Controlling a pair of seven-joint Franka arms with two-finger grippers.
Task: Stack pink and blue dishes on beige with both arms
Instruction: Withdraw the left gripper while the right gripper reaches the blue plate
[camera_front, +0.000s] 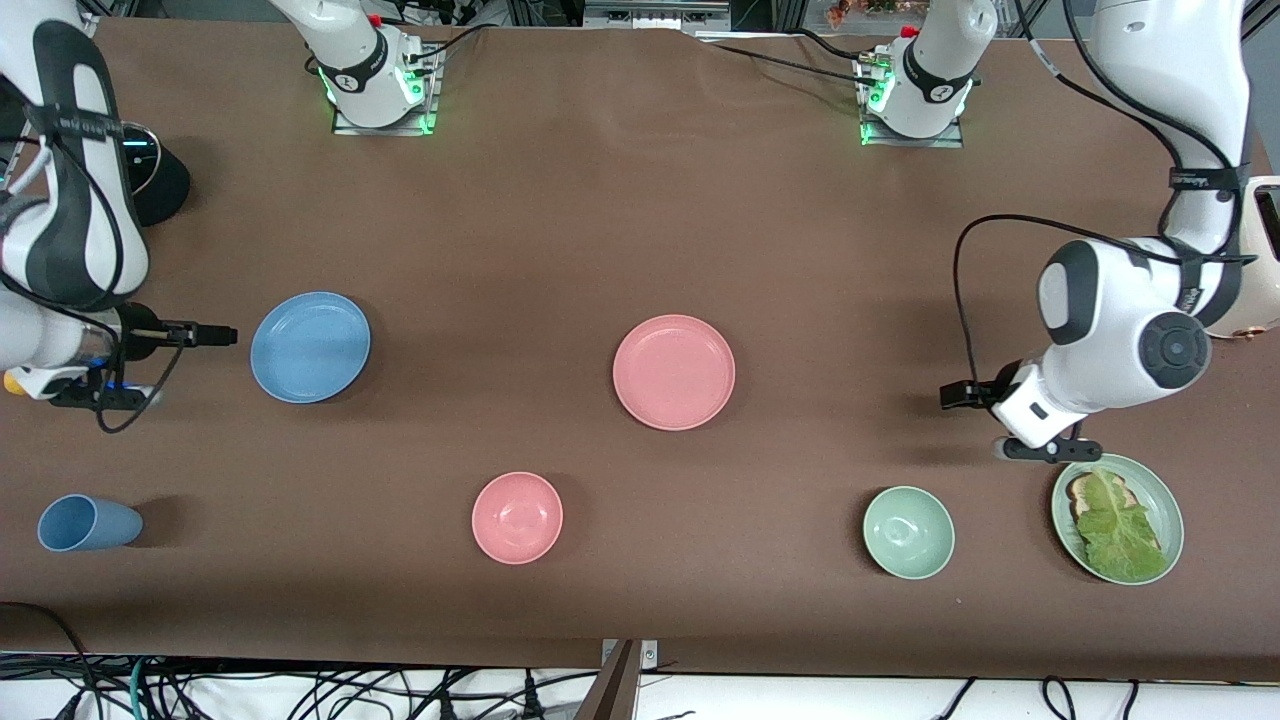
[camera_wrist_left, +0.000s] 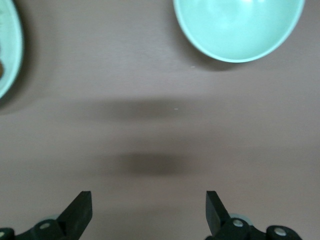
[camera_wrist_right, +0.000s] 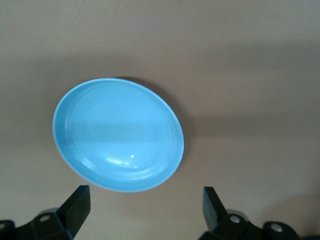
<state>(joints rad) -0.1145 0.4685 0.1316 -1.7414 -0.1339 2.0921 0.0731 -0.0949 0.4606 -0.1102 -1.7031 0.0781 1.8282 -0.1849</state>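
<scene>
I see only pink, blue and green dishes here. I will therefore expect the beige plate hidden (camera_front: 674, 425) beneath the pink plate (camera_front: 674, 372).
The blue plate (camera_front: 310, 347) lies flat toward the right arm's end of the table and fills the middle of the right wrist view (camera_wrist_right: 118, 134). The pink plate (camera_front: 674, 372) lies flat near the table's middle. No beige plate shows in any view. My right gripper (camera_wrist_right: 145, 207) is open and holds nothing; it hangs over bare table beside the blue plate, on the side toward the table's end (camera_front: 85, 392). My left gripper (camera_wrist_left: 149, 210) is open and holds nothing; it hangs over bare table (camera_front: 1045, 447) between a green bowl and a green plate.
Near the front edge stand a blue cup (camera_front: 85, 523), a small pink bowl (camera_front: 517, 517), a green bowl (camera_front: 908, 532) (camera_wrist_left: 239, 25) and a green plate (camera_front: 1165, 500) (camera_wrist_left: 7, 45) carrying toast and lettuce. A cream toaster (camera_front: 1262, 260) sits at the left arm's end.
</scene>
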